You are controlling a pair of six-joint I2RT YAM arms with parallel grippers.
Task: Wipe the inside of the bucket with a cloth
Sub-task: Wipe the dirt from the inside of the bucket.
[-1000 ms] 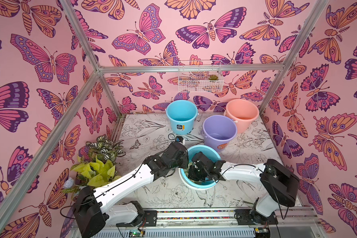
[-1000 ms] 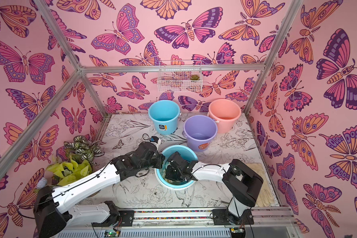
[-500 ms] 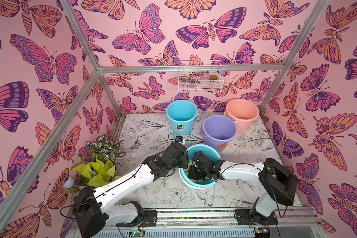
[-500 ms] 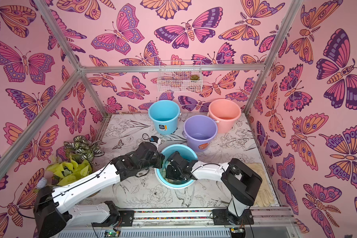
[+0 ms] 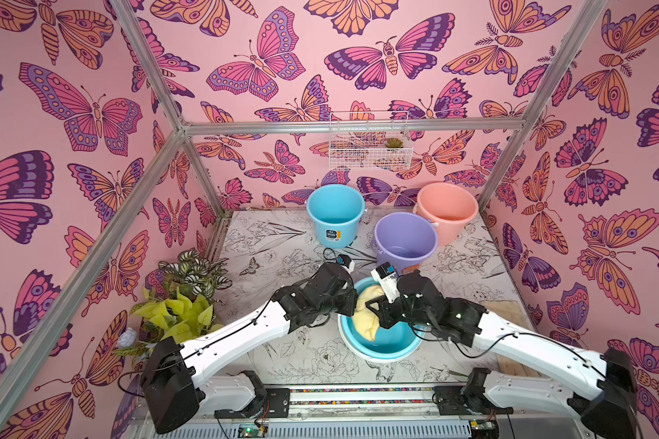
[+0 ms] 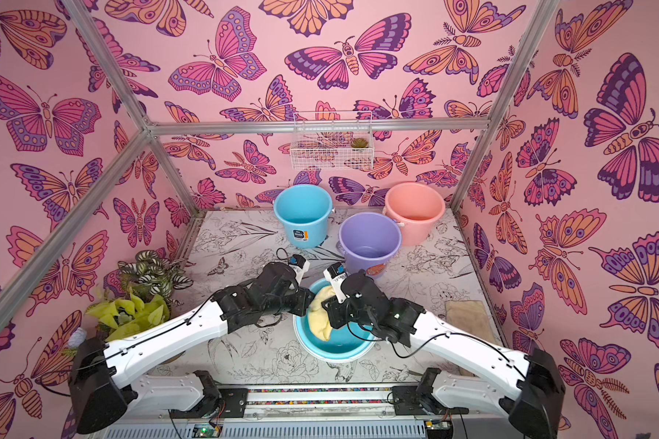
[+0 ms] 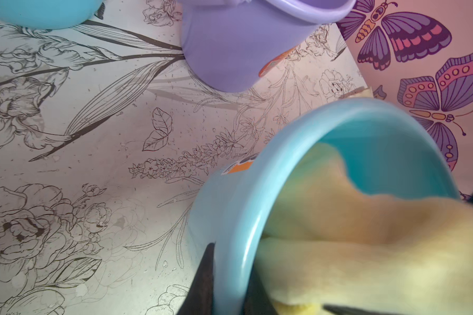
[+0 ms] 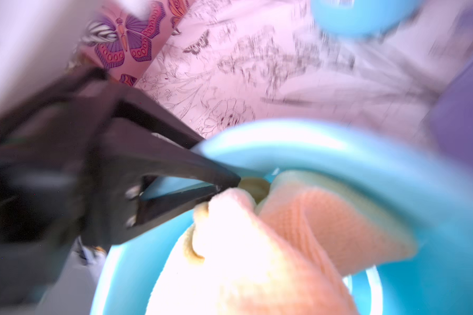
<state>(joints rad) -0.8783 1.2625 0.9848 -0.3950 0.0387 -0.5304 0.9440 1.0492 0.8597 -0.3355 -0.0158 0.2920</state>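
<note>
The cloth (image 8: 235, 203) is touching my left gripper's finger inside the sky-blue bucket's rim, so my right gripper needs to swing the cloth back and wipe the bucket's inner side opposite (image 5: 405, 345).
The lavender bucket (image 5: 406, 243) (image 6: 370, 243) (image 7: 230, 46) stands upright behind the arms with nothing in it. The pale-yellow cloth (image 5: 366, 315) (image 6: 320, 315) (image 7: 366, 245) (image 8: 243, 259) lies inside a nearer sky-blue bucket (image 5: 381, 353) (image 6: 335, 351) (image 7: 230, 218) (image 8: 311, 144), against its left inner wall. My left gripper (image 5: 349, 308) (image 6: 309, 304) (image 7: 230, 294) (image 8: 224, 182) is shut on that sky-blue bucket's rim, one finger outside and one inside. My right gripper (image 5: 373, 308) (image 6: 328, 304) reaches into the same bucket, shut on the cloth. In the right wrist view the cloth hides its fingertips.
A second sky-blue bucket (image 5: 335, 216) and a salmon-pink bucket (image 5: 447, 213) stand at the back. Potted plants (image 5: 183, 296) fill the left side. A tan mat (image 6: 465, 315) lies at the right wall. A wire basket (image 5: 370, 144) hangs on the back wall.
My right gripper has risen well up with the cloth, which now shows more against the sky-blue bucket's wall. The left gripper has kept its hold on the rim.
</note>
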